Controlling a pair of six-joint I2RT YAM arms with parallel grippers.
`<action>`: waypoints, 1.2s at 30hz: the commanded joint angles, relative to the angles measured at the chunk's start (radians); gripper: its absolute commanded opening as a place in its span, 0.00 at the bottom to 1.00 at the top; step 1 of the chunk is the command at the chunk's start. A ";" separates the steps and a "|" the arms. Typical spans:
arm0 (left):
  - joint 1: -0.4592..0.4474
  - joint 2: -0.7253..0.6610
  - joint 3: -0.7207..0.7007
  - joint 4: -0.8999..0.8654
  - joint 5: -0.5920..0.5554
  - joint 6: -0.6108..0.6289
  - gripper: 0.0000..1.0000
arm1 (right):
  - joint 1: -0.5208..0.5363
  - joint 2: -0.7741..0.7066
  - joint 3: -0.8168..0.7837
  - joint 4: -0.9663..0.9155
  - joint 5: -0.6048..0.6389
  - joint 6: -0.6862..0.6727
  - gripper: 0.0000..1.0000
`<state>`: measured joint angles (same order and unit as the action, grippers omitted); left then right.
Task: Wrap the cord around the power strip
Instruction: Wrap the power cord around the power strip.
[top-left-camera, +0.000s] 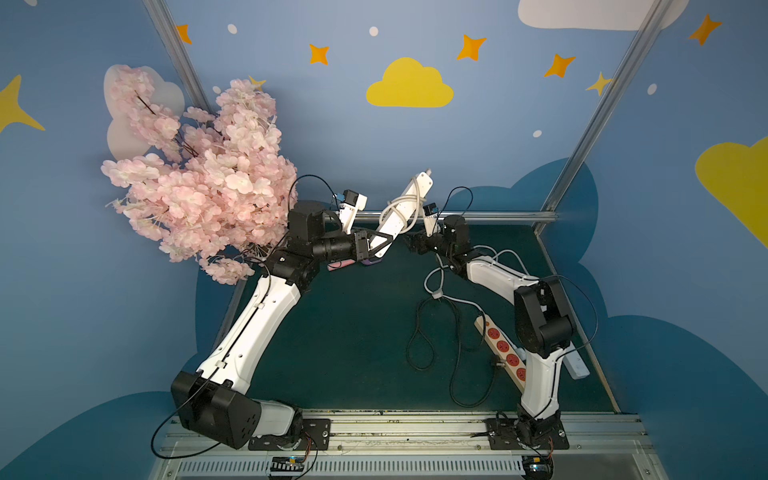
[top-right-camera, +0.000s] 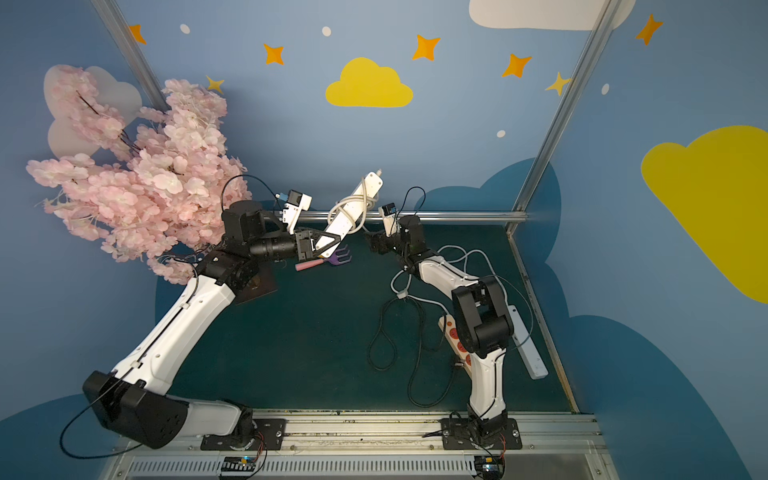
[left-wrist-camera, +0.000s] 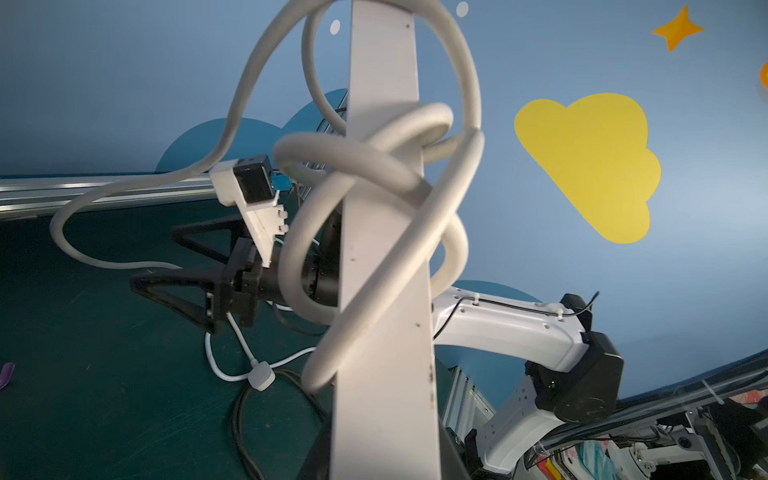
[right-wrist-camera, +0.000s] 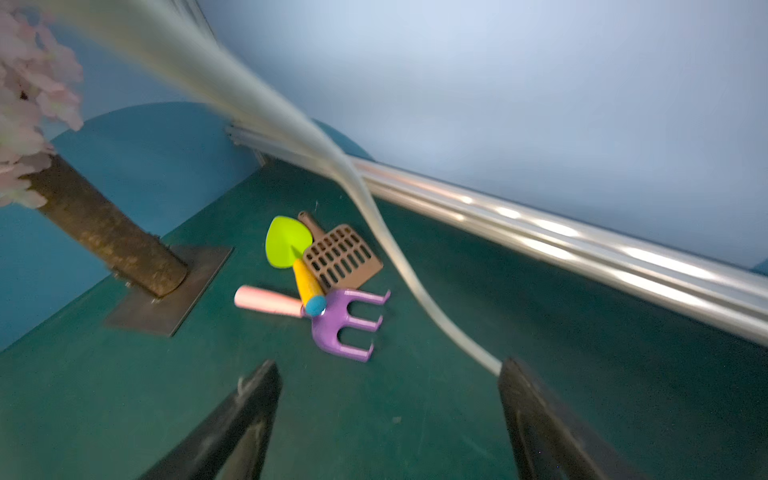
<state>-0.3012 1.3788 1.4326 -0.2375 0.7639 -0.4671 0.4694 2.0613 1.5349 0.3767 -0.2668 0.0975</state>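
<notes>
The plug (top-left-camera: 437, 294) is at the bottom of the pale cord (top-left-camera: 441, 270), so it will hang and follow when I carry the cord around the power strip.
My left gripper (top-left-camera: 380, 246) is shut on the lower end of a long white power strip (top-left-camera: 422, 183), holding it tilted up over the back of the table in both top views (top-right-camera: 368, 185). The thick pale cord (top-left-camera: 392, 206) is looped loosely around the strip's middle, seen close in the left wrist view (left-wrist-camera: 374, 153). The cord's free length trails toward my right gripper (top-left-camera: 415, 244), which stands open just right of the strip. In the right wrist view the cord (right-wrist-camera: 332, 158) runs in between the open fingers of the right gripper (right-wrist-camera: 390, 374), against one finger (right-wrist-camera: 523, 399).
On the green mat near the right arm lie a cream strip with red sockets (top-left-camera: 505, 349), a pale strip (top-left-camera: 575, 365), a black cable (top-left-camera: 419, 340) and a thin white lead with a plug (top-left-camera: 435, 294). Toy garden tools (right-wrist-camera: 328, 282) lie under the strip. A pink blossom tree (top-left-camera: 199, 183) stands back left.
</notes>
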 joint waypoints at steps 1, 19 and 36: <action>-0.007 -0.036 0.055 0.101 0.029 -0.012 0.03 | 0.015 0.069 0.100 0.147 0.066 0.017 0.84; 0.067 -0.044 -0.033 0.362 -0.005 -0.225 0.02 | 0.055 0.198 0.193 0.207 0.197 0.106 0.00; 0.247 0.057 0.038 0.336 -0.198 -0.035 0.02 | 0.248 -0.455 -0.514 -0.064 0.486 -0.600 0.00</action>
<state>-0.0505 1.4475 1.3888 0.0856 0.6540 -0.6651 0.6941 1.6634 1.0626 0.3798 0.0883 -0.3378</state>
